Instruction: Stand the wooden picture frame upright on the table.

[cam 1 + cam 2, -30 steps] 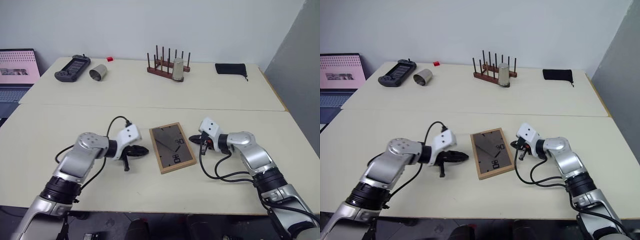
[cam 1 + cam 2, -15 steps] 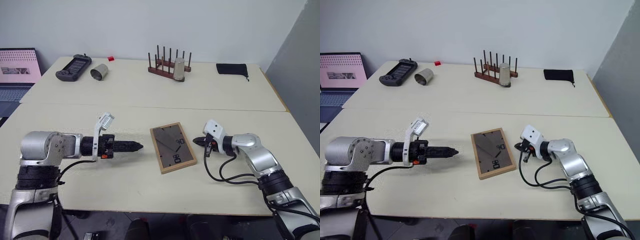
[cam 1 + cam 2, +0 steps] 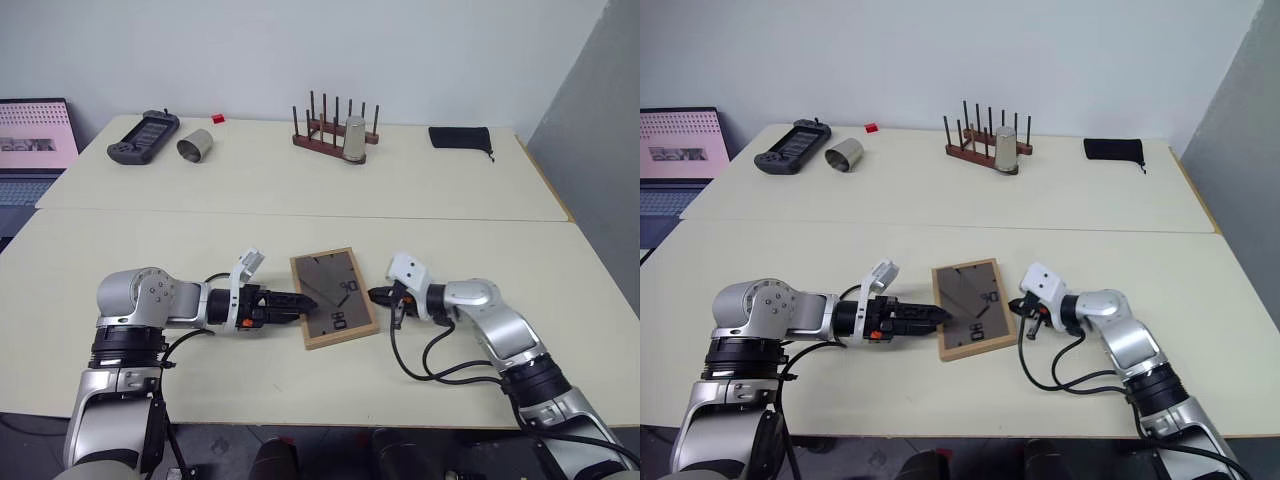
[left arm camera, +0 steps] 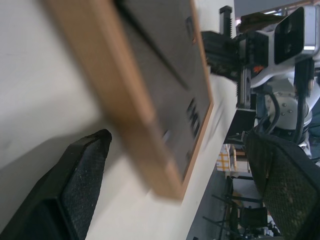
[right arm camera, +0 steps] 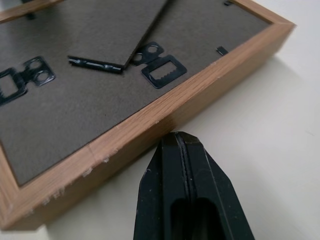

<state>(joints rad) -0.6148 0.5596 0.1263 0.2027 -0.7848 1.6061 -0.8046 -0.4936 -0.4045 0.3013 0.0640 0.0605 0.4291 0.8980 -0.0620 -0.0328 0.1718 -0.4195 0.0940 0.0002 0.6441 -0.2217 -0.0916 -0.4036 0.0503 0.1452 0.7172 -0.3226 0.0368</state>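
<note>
My left gripper has the frame's edge [image 4: 135, 112] slanting between its fingers. I should grip that edge straight on and lift it before my right gripper takes hold of the frame.
The wooden picture frame [image 3: 333, 292] lies flat on the cream table [image 3: 300, 190], its dark grey back panel, folded stand and hanger clips [image 5: 162, 70] facing up. My left gripper [image 3: 297, 303] is open at the frame's left edge. The light wood border [image 4: 135, 125] sits between its two fingers [image 4: 82, 180]. My right gripper [image 3: 374, 295] is shut, and its joined fingertips [image 5: 176, 145] are at the frame's right wooden edge, touching it or nearly so.
At the table's back stand a dark brown peg rack [image 3: 325, 135] with a metal cup [image 3: 354, 140] against it, a tipped metal cup [image 3: 195, 147], a black handheld device [image 3: 145, 135] and a black pouch [image 3: 461, 138]. A laptop [image 3: 35, 135] sits far left.
My left gripper has rolled, swung right to the frame's left edge and opened. My right gripper, still shut, has moved left up to the frame's right edge. The frame sits slightly further left.
</note>
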